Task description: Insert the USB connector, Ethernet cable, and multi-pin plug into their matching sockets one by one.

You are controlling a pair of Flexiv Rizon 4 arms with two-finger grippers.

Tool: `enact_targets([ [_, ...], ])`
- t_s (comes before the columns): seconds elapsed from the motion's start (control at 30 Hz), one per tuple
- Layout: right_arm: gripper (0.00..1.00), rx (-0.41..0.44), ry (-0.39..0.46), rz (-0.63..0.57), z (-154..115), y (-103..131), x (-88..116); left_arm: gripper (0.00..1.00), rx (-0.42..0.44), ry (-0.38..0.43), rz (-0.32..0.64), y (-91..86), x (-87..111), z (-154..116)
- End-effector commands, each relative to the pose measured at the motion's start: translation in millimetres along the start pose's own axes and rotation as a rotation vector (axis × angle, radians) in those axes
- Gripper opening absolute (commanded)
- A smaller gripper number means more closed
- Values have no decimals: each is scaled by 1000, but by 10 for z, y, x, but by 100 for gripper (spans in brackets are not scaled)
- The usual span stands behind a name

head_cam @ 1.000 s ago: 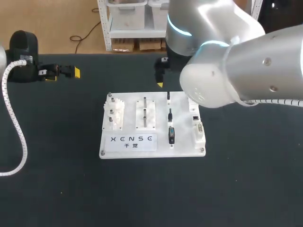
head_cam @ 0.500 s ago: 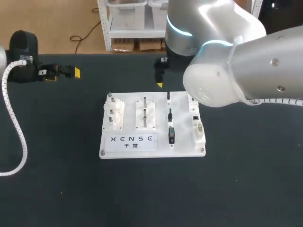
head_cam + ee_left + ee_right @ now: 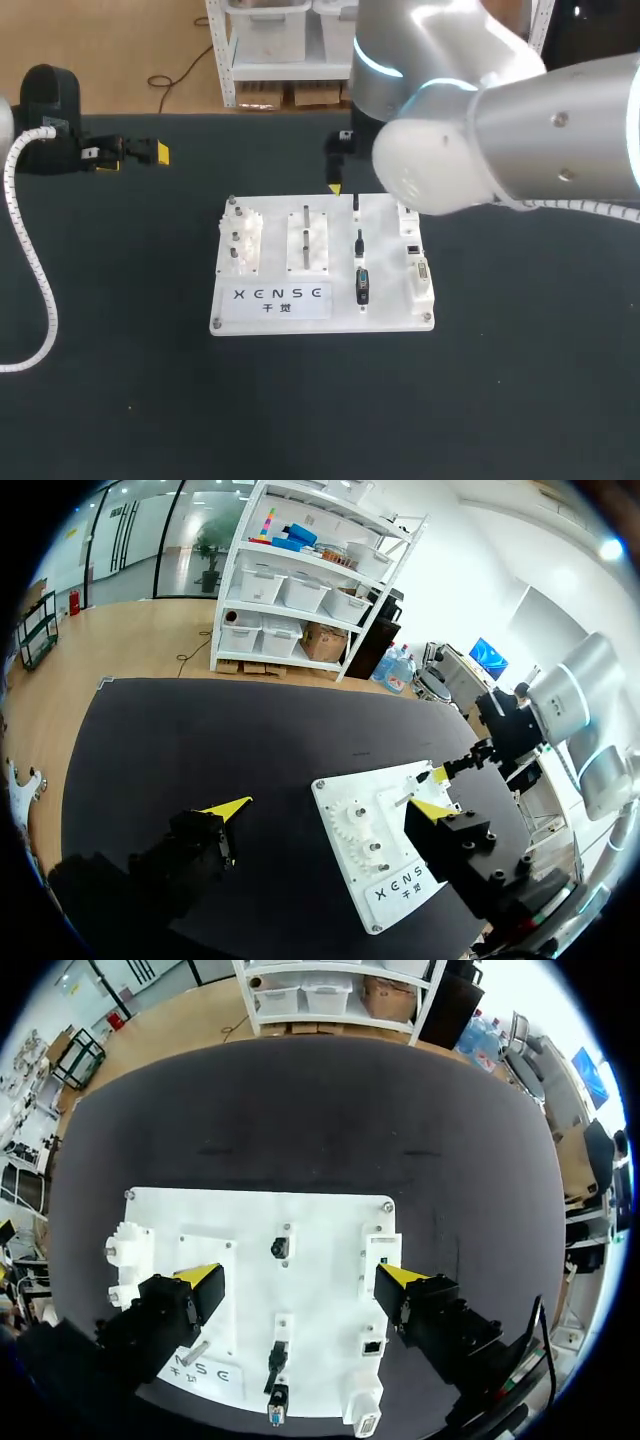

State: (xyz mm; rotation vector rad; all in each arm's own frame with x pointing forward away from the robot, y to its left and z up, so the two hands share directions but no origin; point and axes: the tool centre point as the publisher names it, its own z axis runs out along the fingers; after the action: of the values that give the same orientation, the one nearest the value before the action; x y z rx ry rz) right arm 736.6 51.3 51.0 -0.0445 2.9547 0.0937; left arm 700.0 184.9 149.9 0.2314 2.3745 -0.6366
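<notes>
The black USB connector [image 3: 356, 203] will come up by itself and leave the white holder empty when I lift, because small screws [image 3: 285, 1264] hold the holder to the board.
A white board [image 3: 270, 300] lies mid-table. Three dark plugs stand in a row on it: a small one [image 3: 355, 203] at the far end, a second [image 3: 359, 242] in front of it and a larger one [image 3: 362, 286] nearest. In the right wrist view they are the round plug [image 3: 280, 1248], the middle plug [image 3: 275, 1358] and the blue-marked plug [image 3: 275, 1400]. Sockets [image 3: 380, 1256] sit in the white block [image 3: 417, 272] along the board's right side. My right gripper [image 3: 300, 1277] hangs open above the board, straddling the plug row; one yellow fingertip [image 3: 335, 188] shows at the board's far edge. My left gripper [image 3: 330, 808] is open and empty, far off at the table's back left [image 3: 130, 152].
White gear and peg fixtures [image 3: 240, 245] and a white plate with grey pins fill the board's left half. A white coiled cable [image 3: 30, 260] runs along the left arm. My right arm's bulk [image 3: 500, 120] hides the table's back right.
The right arm has shifted slightly, and its yellow fingertip has come a little lower toward the board's far edge. The left arm has not moved.
</notes>
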Motion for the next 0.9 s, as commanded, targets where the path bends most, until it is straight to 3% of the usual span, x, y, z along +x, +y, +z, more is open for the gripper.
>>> enact_targets([
  [0.03,100,30,23,18,72,58,-55,100,0,0,0,0,0,0],
  [0.17,99,38,31,41,105,34,-44,100,0,0,0,0,0,0],
  [0.2,86,41,33,43,115,31,-38,100,0,0,0,0,0,0],
  [0.33,49,39,52,57,158,21,-23,100,0,0,0,0,0,0],
  [0.7,38,47,67,56,192,96,-91,100,0,0,0,0,0,0],
  [0.9,38,54,71,53,215,138,-101,100,0,0,0,0,0,0],
])
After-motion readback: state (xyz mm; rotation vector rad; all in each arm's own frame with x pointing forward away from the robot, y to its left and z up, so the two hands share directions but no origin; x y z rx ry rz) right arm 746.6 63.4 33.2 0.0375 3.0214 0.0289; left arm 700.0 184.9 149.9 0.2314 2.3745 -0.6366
